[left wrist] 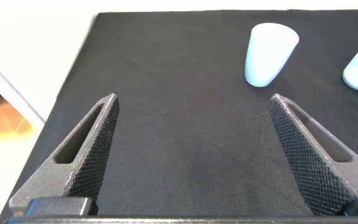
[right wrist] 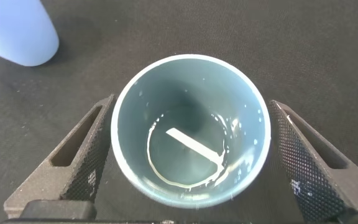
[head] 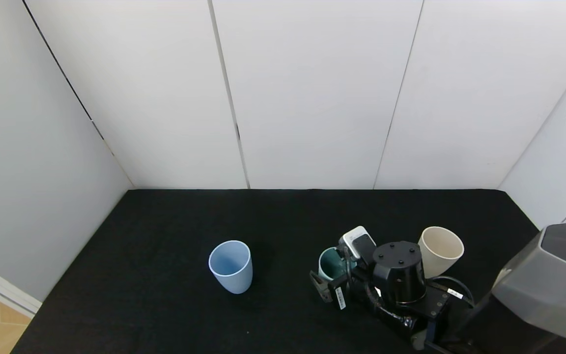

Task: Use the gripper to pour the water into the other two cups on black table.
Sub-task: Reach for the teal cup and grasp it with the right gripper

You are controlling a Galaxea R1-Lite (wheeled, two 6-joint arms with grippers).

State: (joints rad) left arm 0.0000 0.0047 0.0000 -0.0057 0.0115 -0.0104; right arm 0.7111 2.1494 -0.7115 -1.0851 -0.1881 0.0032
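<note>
My gripper needs to tip the teal-green cup [head: 329,264] far over before the water will reach the cup's rim and stream out, because water glints low [right wrist: 188,151] in the cup.
The teal-green cup [head: 331,264] stands on the black table [head: 165,221] at the right. My right gripper [head: 336,273] is open, with its jaws on either side of the cup. In the right wrist view the cup [right wrist: 188,124] fills the gap of the gripper [right wrist: 191,102], and water [right wrist: 185,158] glints in its bottom. The light blue cup [head: 231,265] stands upright to the left and the cream cup [head: 440,250] just right of the arm. My left gripper [left wrist: 193,99] is open and empty high over the table, the light blue cup [left wrist: 269,53] beyond it.
White wall panels [head: 312,98] close off the back and both sides of the table. The table's left edge [head: 67,275] drops to a wooden floor. Bare black cloth lies between the light blue cup and the teal-green cup.
</note>
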